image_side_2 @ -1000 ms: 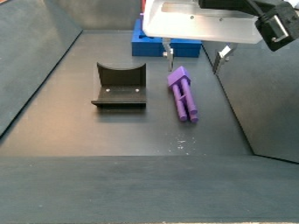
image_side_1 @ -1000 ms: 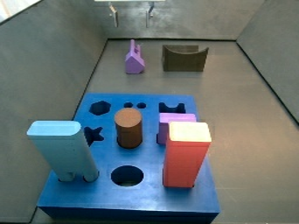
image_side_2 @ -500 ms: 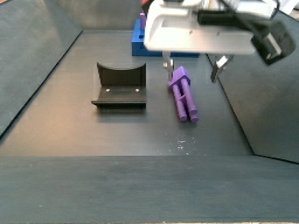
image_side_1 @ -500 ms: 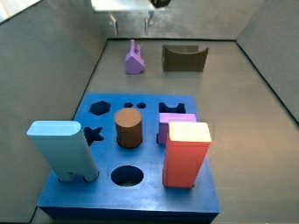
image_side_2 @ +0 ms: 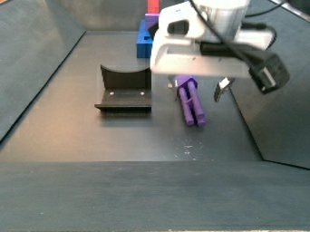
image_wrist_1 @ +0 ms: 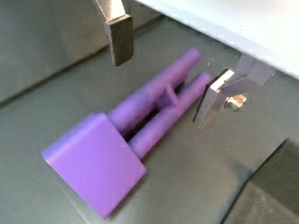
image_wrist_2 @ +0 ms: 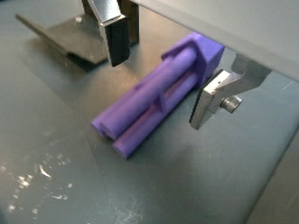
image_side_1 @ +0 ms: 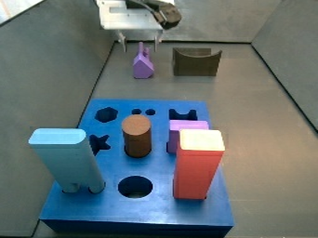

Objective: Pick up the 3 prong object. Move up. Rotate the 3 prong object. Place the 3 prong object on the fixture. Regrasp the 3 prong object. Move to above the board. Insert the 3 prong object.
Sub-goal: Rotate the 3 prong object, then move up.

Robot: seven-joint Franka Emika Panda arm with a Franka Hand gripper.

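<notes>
The 3 prong object (image_side_1: pixel 143 63) will stay held between the two raised tips when I put it there, because the fixture's top (image_side_1: pixel 195 52) dips between them.
The 3 prong object (image_side_1: pixel 144 63) is a long purple peg lying flat on the dark floor, with a flat square end. It also shows in the other side view (image_side_2: pixel 191 104) and in both wrist views (image_wrist_1: pixel 152 107) (image_wrist_2: pixel 158 101). My gripper (image_side_1: pixel 140 43) (image_side_2: pixel 198 88) is open and low over the peg. Its two silver fingers stand on either side of the shaft without touching it (image_wrist_1: pixel 166 74) (image_wrist_2: pixel 163 74). The fixture (image_side_1: pixel 195 61) (image_side_2: pixel 123 89) stands beside the peg with its U-notch bare. The blue board (image_side_1: pixel 159 165) lies nearer in that side view.
On the board stand a light blue block (image_side_1: pixel 69 158), a brown cylinder (image_side_1: pixel 137 138), a red block (image_side_1: pixel 199 163) and a short lilac block (image_side_1: pixel 188 125). Grey walls enclose the floor on both sides. A corner of the fixture (image_wrist_2: pixel 70 39) shows close to one finger.
My gripper has come down from high above until its open fingers straddle the purple peg. The peg and the fixture have not moved.
</notes>
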